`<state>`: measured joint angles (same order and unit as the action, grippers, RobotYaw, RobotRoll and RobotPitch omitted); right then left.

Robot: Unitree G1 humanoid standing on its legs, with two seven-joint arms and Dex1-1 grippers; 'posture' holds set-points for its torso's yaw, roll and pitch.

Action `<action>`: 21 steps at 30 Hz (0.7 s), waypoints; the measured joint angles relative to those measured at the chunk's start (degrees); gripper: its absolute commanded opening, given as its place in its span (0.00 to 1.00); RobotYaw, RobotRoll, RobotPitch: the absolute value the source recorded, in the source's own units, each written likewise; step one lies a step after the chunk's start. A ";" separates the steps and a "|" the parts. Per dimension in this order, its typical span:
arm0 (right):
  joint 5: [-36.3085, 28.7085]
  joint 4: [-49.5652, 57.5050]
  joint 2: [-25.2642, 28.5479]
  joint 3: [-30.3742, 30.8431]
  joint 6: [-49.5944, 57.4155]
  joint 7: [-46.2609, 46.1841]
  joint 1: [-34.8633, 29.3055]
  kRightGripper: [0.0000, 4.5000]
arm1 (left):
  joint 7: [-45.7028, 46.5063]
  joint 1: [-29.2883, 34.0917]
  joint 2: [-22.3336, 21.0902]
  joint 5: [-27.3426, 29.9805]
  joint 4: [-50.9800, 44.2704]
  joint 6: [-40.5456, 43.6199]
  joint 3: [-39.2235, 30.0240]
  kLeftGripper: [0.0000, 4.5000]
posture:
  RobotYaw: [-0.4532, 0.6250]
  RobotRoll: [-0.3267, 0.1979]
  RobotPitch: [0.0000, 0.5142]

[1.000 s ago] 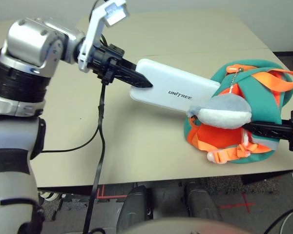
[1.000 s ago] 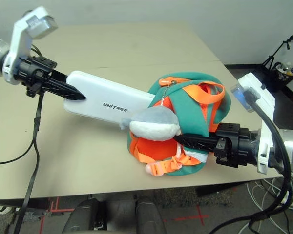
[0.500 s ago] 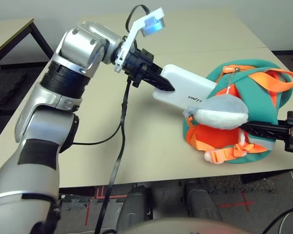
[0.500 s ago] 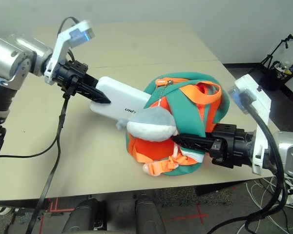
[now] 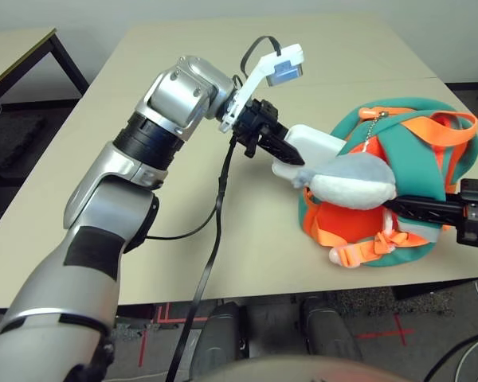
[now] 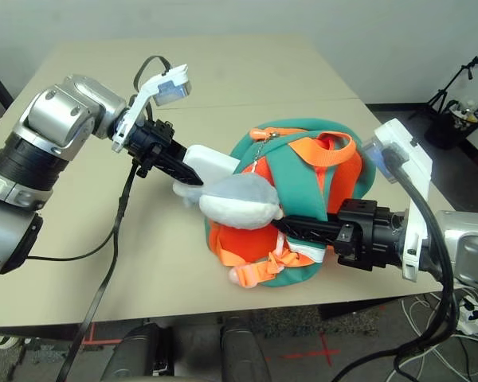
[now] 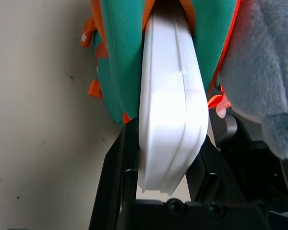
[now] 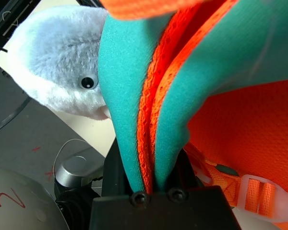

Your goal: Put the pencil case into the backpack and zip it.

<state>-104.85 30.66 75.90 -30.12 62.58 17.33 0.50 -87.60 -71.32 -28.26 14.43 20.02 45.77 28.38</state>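
Note:
My left fingers sit astride the pencil case outside the backpack's narrow opening (image 5: 340,144). I should open them, shut them behind the case's outer end (image 7: 156,183) and push it in.
The teal backpack (image 5: 418,159) with orange trim lies on its side at the right of the table. A white pencil case (image 5: 315,147) sticks halfway out of its opening, with a grey plush whale (image 5: 350,181) draped in front. My left gripper (image 5: 291,157) is shut on the case's outer end; in the left wrist view the pencil case (image 7: 170,120) sits between both black fingers (image 7: 117,167) and runs into the backpack (image 7: 122,57). My right gripper (image 6: 291,225) is shut on the backpack's teal and orange edge (image 8: 153,120), holding it from the right.
A black cable (image 5: 215,239) hangs from my left wrist over the table's front edge. The beige table (image 5: 143,199) is bare to the left and behind the backpack. A dark table corner (image 5: 32,56) stands at far left.
My left arm has pushed the pencil case to the right, deeper into the backpack, so its lettering is now hidden inside. The right gripper has kept its hold on the backpack's edge.

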 measured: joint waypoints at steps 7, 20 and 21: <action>0.57 -0.21 -0.59 0.87 -0.38 -0.01 1.07 0.05 | 0.28 0.83 -0.51 -0.33 -2.03 1.94 -0.46 0.74 | 0.28 0.62 0.17; 2.64 -0.91 -1.04 2.50 -0.43 1.01 2.96 0.05 | -4.04 -7.15 -9.72 7.75 -4.45 12.28 -7.02 0.58 | 0.30 0.62 0.16; 2.85 -0.97 -1.05 2.63 -0.43 1.16 3.15 0.05 | -3.74 -7.00 -9.58 7.75 -4.50 12.20 -7.03 0.50 | 0.30 0.62 0.16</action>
<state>-102.01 29.69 74.85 -27.49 62.15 18.50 3.65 -91.34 -78.32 -37.84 22.18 15.52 57.97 21.36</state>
